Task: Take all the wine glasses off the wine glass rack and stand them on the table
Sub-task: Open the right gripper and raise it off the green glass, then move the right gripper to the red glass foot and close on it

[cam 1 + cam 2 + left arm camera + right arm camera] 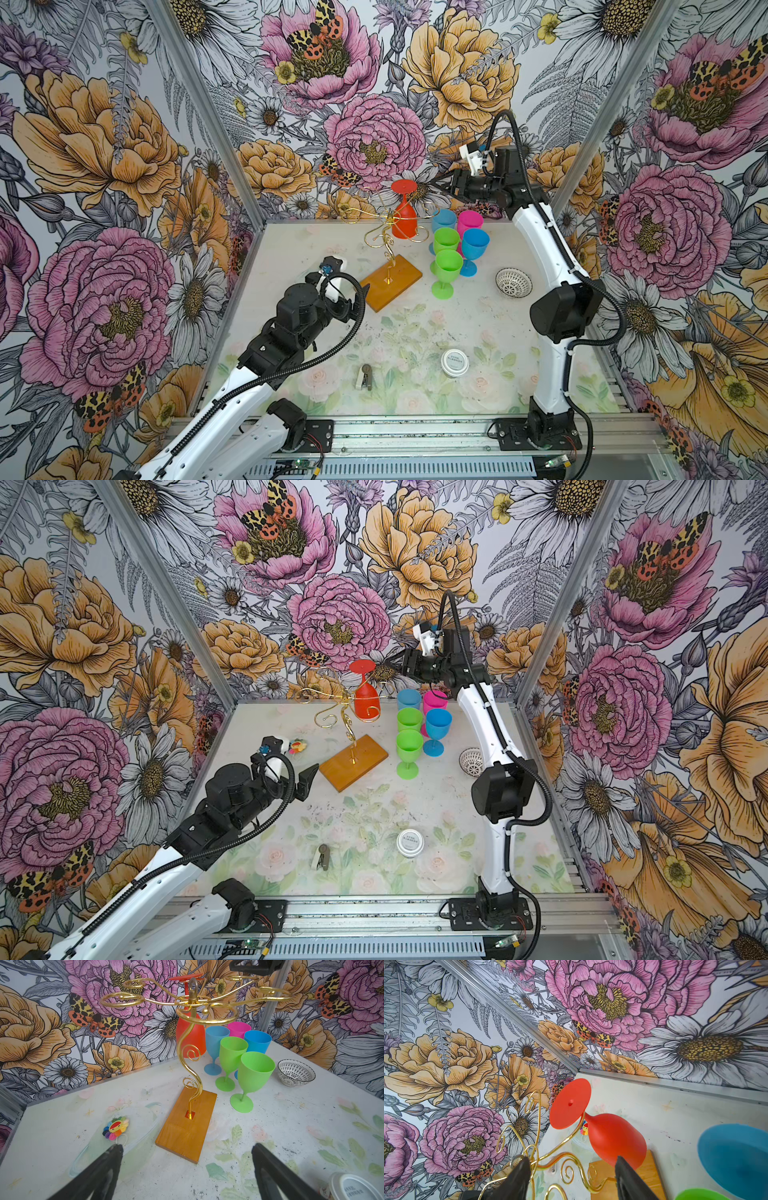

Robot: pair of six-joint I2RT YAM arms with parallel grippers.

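Note:
I have my right gripper's open fingers in line with the red wine glass's thin foot (403,186), so I should keep moving in until they are on both sides of the foot's edge (414,187), then close them.
A red wine glass (404,216) (366,704) (190,1032) (614,1140) hangs upside down by its foot from one arm of the wine glass rack (390,282) (353,762) (187,1126) (559,1154), a gold wire stand on an orange-brown wooden base. My right gripper (438,187) (392,663) (572,1158) is raised just right of the glass's foot. It is open, with nothing between its fingers. My left gripper (305,783) (187,1147) hovers well above the table at the near end of the rack's base, open wide and empty.
Several plastic goblets stand right of the rack: green (448,270), blue (473,249), pink (469,222). A patterned bowl (514,282) sits further right, a round tin (455,362) and a small stapler-like object (365,376) nearer the front. A flower charm (115,1130) lies left of the base.

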